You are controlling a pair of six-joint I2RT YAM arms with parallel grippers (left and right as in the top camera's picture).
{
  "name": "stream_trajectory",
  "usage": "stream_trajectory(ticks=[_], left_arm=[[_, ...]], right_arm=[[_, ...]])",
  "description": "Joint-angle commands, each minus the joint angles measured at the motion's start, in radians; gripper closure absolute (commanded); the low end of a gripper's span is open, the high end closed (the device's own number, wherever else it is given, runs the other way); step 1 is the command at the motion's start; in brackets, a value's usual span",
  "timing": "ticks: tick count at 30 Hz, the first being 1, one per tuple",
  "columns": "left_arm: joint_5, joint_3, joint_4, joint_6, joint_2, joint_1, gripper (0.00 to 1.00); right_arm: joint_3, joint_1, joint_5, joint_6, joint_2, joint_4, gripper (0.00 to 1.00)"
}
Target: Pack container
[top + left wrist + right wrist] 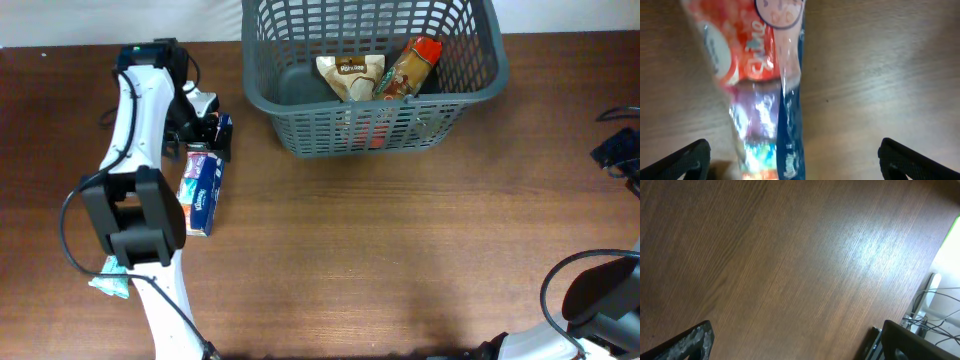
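Note:
My left gripper is hovering open over the tissue pack. I should come down around the pack's middle (206, 173) next and close on it before I lift the pack into the container.
The container (300, 128), a dark grey lattice basket, stands at the back centre and holds a beige pouch (352, 76) and a brown packet with a red end (410, 66). A blue and orange tissue pack (201, 190) lies on the table at the left. My left gripper (213, 136) hovers over its far end. In the left wrist view the pack (765, 85) runs lengthwise between the wide-open fingers (687, 161), and my left gripper (796, 162) touches nothing. My right gripper (797, 342) stands open over bare wood.
A teal packet (110, 281) lies by the left arm's base. Black cables and gear (620, 148) sit at the table's right edge, and cables (935, 305) show past that edge in the right wrist view.

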Motion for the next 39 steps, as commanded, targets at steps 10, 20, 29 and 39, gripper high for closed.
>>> stream_trajectory(ticks=[10, 20, 29, 39], left_arm=[[0.015, -0.235, 0.113, -0.013, -0.244, 0.006, 0.01], [-0.013, -0.369, 0.307, -0.013, -0.299, 0.062, 0.01], [-0.012, -0.476, 0.427, -0.002, -0.299, 0.061, 0.01], [-0.013, -0.548, 0.515, -0.002, -0.296, 0.038, 0.01]], right_arm=[[-0.005, -0.002, 0.001, 0.009, -0.01, 0.003, 0.01], [-0.005, -0.002, 0.001, 0.009, -0.01, 0.003, 0.01], [-0.005, -0.002, 0.001, 0.009, -0.01, 0.003, 0.01], [-0.005, -0.002, 0.001, 0.009, -0.01, 0.003, 0.01]])
